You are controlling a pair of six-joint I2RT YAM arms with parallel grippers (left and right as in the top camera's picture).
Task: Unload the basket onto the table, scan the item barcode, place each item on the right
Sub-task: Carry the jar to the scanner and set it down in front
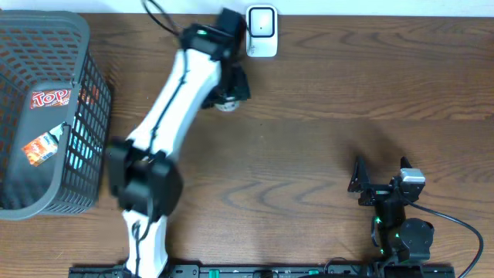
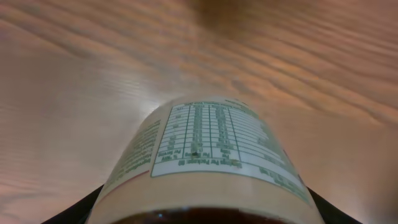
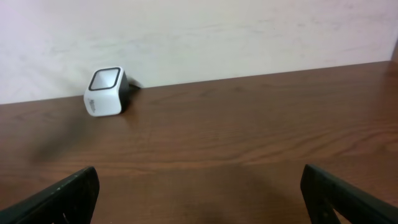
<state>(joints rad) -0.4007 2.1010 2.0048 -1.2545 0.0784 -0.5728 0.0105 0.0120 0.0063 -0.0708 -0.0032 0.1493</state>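
The bottle [image 1: 228, 105] is hanging low above clear wood [image 1: 251, 125] in front of the white scanner. My left gripper should go on lowering the bottle until it stands there, and then let go.
The item is a round bottle [image 2: 208, 162] with a cream label and dark contents. It fills the left wrist view, its nutrition table facing the camera; no barcode shows. My left gripper [image 2: 205, 216] is shut on the bottle, with dark fingers [image 2: 71, 210] at both sides. From overhead, the left gripper [image 1: 229, 86] holds the bottle [image 1: 228, 103] low over the table, just left of and in front of the white scanner [image 1: 262, 32]. My right gripper [image 1: 381, 173] rests open and empty at the front right. The right wrist view shows the scanner [image 3: 106, 92] by the wall.
A grey plastic basket [image 1: 86, 123] with snack packets [image 1: 51, 99] stands at the far left. The left arm [image 1: 166, 116] stretches diagonally across the table's left half. A black cable loops from the left arm, left of the scanner.
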